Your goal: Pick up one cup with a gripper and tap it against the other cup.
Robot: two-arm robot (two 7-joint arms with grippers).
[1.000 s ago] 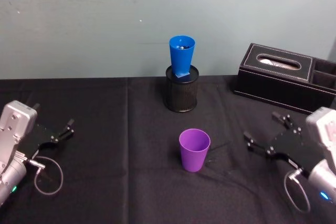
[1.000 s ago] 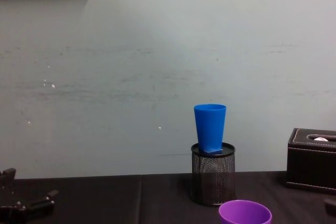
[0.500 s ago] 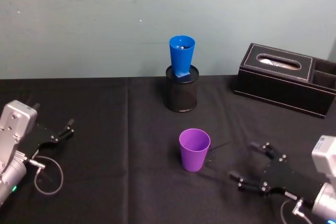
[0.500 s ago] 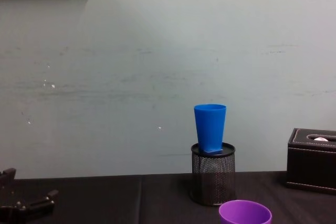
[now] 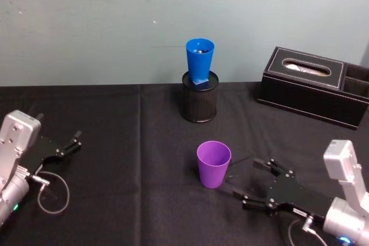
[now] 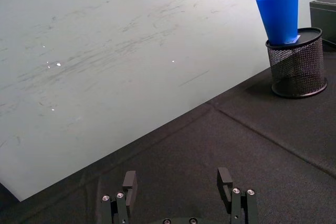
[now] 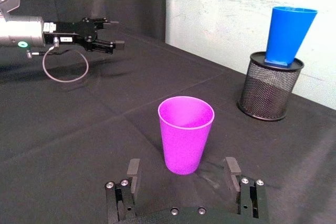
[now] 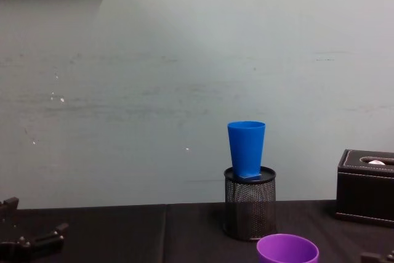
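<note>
My gripper will tap the blue cup (image 8: 246, 147) with the purple cup, and the blue cup should stay standing because a flat patch (image 8: 251, 177) sticks out under its foot.
The purple cup (image 5: 214, 164) stands upright at the middle of the black table. My right gripper (image 5: 245, 178) lies low just to its right, open, fingers pointed at the cup and apart from it. In the right wrist view the purple cup (image 7: 186, 135) stands just past the open right gripper (image 7: 182, 167), on the line between the fingers. The blue cup (image 5: 199, 60) stands upright on top of an upturned black mesh pen holder (image 5: 200, 105) at the back. My left gripper (image 5: 74, 142) rests open at the table's left.
A black leather tissue box (image 5: 314, 84) stands at the back right. The pen holder (image 7: 269, 93) with the blue cup (image 7: 289, 35) is beyond the purple cup. A pale wall closes the table's far edge. A grey cable loops beside the left arm.
My right gripper has swung from the right side toward the purple cup, ending close beside it, still open. The left arm and both cups have not moved.
</note>
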